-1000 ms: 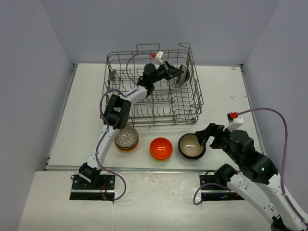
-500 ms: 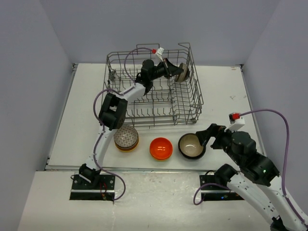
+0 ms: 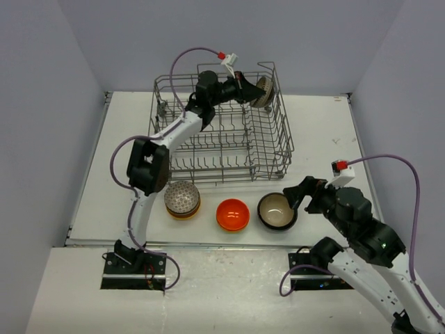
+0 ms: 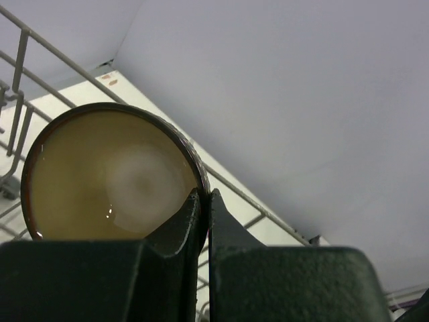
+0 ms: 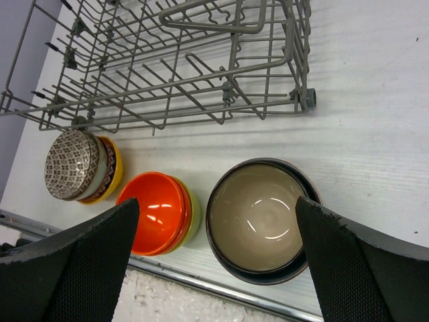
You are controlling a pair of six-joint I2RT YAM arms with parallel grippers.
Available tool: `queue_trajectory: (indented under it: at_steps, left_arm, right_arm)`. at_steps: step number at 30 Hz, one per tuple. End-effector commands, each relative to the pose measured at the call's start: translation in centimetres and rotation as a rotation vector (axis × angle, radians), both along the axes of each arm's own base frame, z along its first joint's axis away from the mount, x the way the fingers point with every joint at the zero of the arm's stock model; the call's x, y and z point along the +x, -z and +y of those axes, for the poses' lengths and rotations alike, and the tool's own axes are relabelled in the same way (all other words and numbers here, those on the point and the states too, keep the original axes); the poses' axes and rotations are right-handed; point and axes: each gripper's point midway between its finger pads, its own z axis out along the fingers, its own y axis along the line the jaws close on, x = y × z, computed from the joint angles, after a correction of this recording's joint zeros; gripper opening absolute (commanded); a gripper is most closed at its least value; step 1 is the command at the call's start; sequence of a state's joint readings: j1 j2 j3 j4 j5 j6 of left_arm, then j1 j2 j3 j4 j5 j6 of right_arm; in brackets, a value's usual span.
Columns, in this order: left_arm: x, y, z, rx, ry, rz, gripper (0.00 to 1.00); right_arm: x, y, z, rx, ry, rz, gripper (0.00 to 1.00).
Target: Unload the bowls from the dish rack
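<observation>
My left gripper is pinching one edge of the dark bowl [image 4: 202,176]. My open right gripper keeps going toward the bowl until it closes on the bowl's free rim [image 3: 270,85].
My left gripper [image 3: 252,89] is shut on the rim of a dark bowl with a cream inside [image 3: 263,90] and holds it above the far right corner of the grey wire dish rack [image 3: 278,132]. In the left wrist view the bowl [image 4: 107,178] fills the left, its rim pinched between my gripper [image 4: 204,196]. My right gripper [image 5: 214,218] is open and empty above a black-and-cream bowl stack [image 5: 258,218] on the table. That stack [image 3: 277,210], an orange bowl stack [image 3: 233,213] and a patterned bowl stack [image 3: 183,200] sit in front of the rack.
The rack [image 5: 201,60] shows no other bowl inside. The orange stack [image 5: 157,211] has red and yellow-green bowls under it. The patterned bowl [image 5: 77,164] sits open side up, stacked above a yellow one. The table's near edge rail [image 5: 221,295] runs just below the bowls.
My left gripper has lifted the dark bowl up and back, out of the rack's far right corner to above its rim. The right arm has barely moved.
</observation>
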State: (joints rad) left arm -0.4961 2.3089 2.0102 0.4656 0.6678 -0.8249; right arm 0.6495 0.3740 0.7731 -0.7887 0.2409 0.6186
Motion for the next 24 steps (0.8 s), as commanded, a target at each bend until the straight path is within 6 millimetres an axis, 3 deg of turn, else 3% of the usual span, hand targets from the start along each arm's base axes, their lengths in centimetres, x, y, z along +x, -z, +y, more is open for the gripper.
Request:
queue_trajectory:
  at_steps: [1,2,4,5,6,7,8,9,10,11,12,13,14,15,16,17,20,21,24]
  left_arm:
    - [-3.4,-8.5,2.1,0.053,-0.069,-0.272,0.0]
    - [-4.3,-9.2,3.1,0.073,-0.105,-0.279,0.0]
    - [-5.1,-8.5,3.9,0.137,-0.144,-0.294,0.0]
    - [-6.5,-10.8,5.1,0.131,-0.182,-0.334,0.0]
    - [-7.2,-8.4,5.3,0.186,-0.184,-0.317,0.0]
    - [-8.7,-10.4,6.4,0.178,-0.213,-0.352,0.0]
    - [-9.5,-7.8,6.6,0.221,-0.206,-0.323,0.0]
    - [-10.7,-7.8,6.7,0.228,-0.2,-0.349,0.0]
    - [-12.5,-9.3,7.4,0.21,-0.203,-0.385,0.0]
    - [-13.4,-9.1,7.7,0.215,-0.21,-0.39,0.0]
    - [-14.8,-6.5,7.3,0.272,-0.191,-0.392,0.0]
    - [-15.9,-6.2,7.2,0.293,-0.19,-0.411,0.0]
    - [-18.0,-5.4,7.2,0.345,-0.21,-0.45,0.0]
    - [-18.9,-5.1,7.3,0.366,-0.22,-0.467,0.0]
    - [-19.9,-4.8,7.4,0.379,-0.224,-0.475,0.0]
    - [-21.5,-5.8,7.8,0.366,-0.243,-0.495,0.0]
    - [-24.1,-4.5,8.9,0.397,-0.255,-0.496,0.0]
    - [-24.6,-3.2,9.3,0.436,-0.254,-0.491,0.0]
    - [-26.5,-2.3,9.7,0.484,-0.244,-0.516,0.0]
  right_arm:
    - [0.7,-3.1,0.1,0.004,0.006,-0.052,0.99]
    - [1.1,-3.7,0.1,-0.006,0.014,-0.052,0.99]
    - [1.6,-4.6,0.0,-0.024,0.028,-0.061,0.99]
    - [1.7,-5.9,0.1,-0.017,0.026,-0.08,0.99]
    - [2.3,-6.0,0.6,-0.037,0.014,-0.067,0.99]
    - [2.4,-7.7,1.1,-0.023,-0.005,-0.086,0.99]
    - [2.6,-8.2,1.5,-0.032,-0.026,-0.086,0.99]
    - [3.3,-8.0,2.4,-0.055,-0.047,-0.053,0.99]
    - [3.5,-9.8,2.7,-0.052,-0.059,-0.083,0.99]
    - [3.8,-10.4,3.0,-0.061,-0.07,-0.089,0.99]
    - [4.7,-10.4,3.7,-0.09,-0.079,-0.069,0.99]
    - [4.8,-12.6,4.1,-0.074,-0.101,-0.1,0.99]
    - [5.5,-11.9,4.8,-0.123,-0.124,-0.057,0.98]
    - [5.8,-12.4,5.2,-0.132,-0.137,-0.052,0.97]
    - [5.9,-14.4,5.7,-0.116,-0.158,-0.074,0.96]
    - [6.1,-14.6,6.1,-0.133,-0.176,-0.064,0.93]
    - [7.3,-14.7,7.2,-0.185,-0.207,-0.012,0.83]
    - [7.9,-14.3,7.7,-0.212,-0.215,0.025,0.77]
    - [8.4,-12.7,7.8,-0.278,-0.217,0.1,0.67]
